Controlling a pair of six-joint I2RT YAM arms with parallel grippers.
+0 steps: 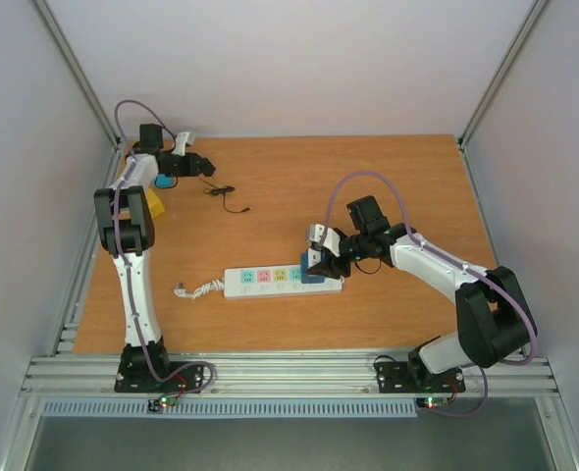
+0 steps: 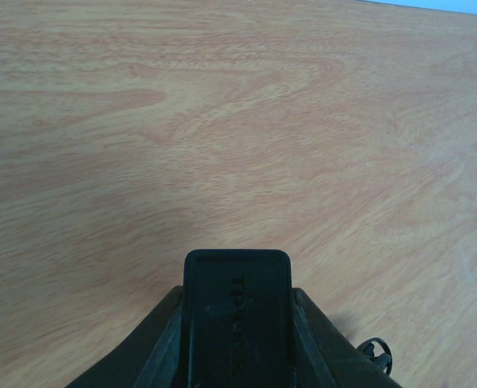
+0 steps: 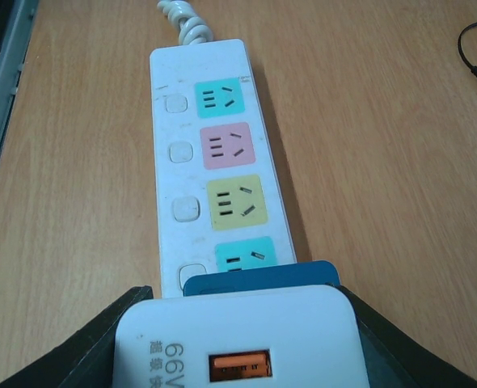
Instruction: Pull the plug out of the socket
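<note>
My right gripper is at the white plug [image 3: 238,331]. It should first hold the blue part [image 3: 263,277] underneath and leave the white plug for my left gripper.
The socket [image 1: 270,282], a long white power strip with pastel outlet faces and a coiled white cord, lies on the wooden table; it also shows in the right wrist view [image 3: 214,153]. My right gripper [image 1: 319,259] [image 3: 238,343] is shut on a white plug [image 3: 238,335], a charger with an orange USB port and a blue part [image 3: 263,276] beneath it, at the strip's right end. I cannot tell whether its pins are still in the outlet. My left gripper [image 1: 193,162] [image 2: 237,331] is at the far left, shut on a black adapter [image 2: 237,299].
A thin black cable [image 1: 227,196] lies on the table right of the left gripper; a loop of it shows in the left wrist view [image 2: 376,353]. Blue [image 1: 164,182] and yellow [image 1: 155,204] items sit by the left arm. Walls enclose the table.
</note>
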